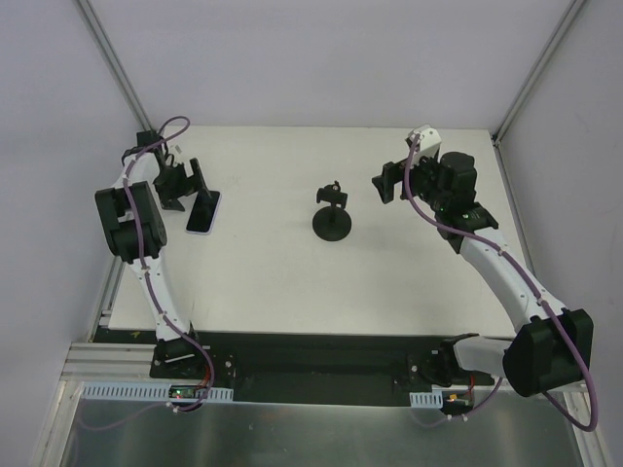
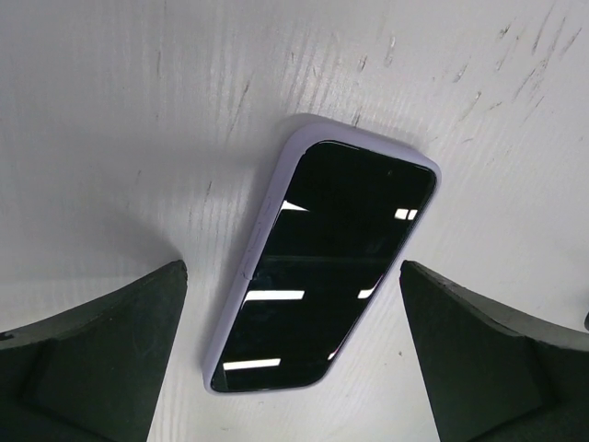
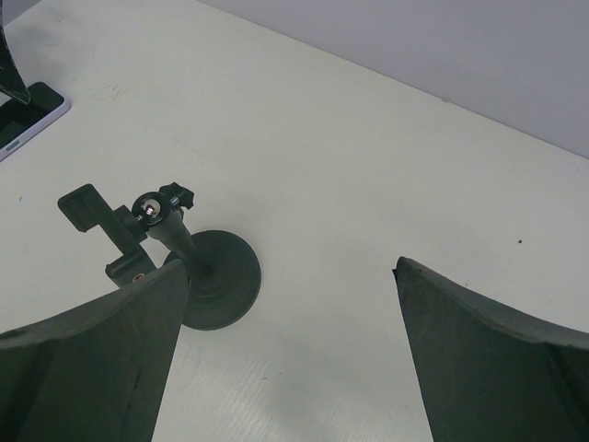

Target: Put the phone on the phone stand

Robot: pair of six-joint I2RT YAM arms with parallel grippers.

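The phone's long edges are between the open fingers of my left gripper. I keep moving down and turning into line until the fingers are on both sides of the lilac case.
The phone lies flat on the white table at the left, black screen up, in a pale lilac case. In the left wrist view the phone lies between my spread fingers. My left gripper is open just above the phone's far end, not touching it. The phone stand stands upright at the table's middle, with a round black base and a clamp head on top. In the right wrist view the phone stand is at the left, by my left finger. My right gripper is open and empty, right of the stand.
The white table ends at a black strip at the near edge. Grey walls and metal frame posts close in the back corners. A corner of the phone shows at the far left of the right wrist view.
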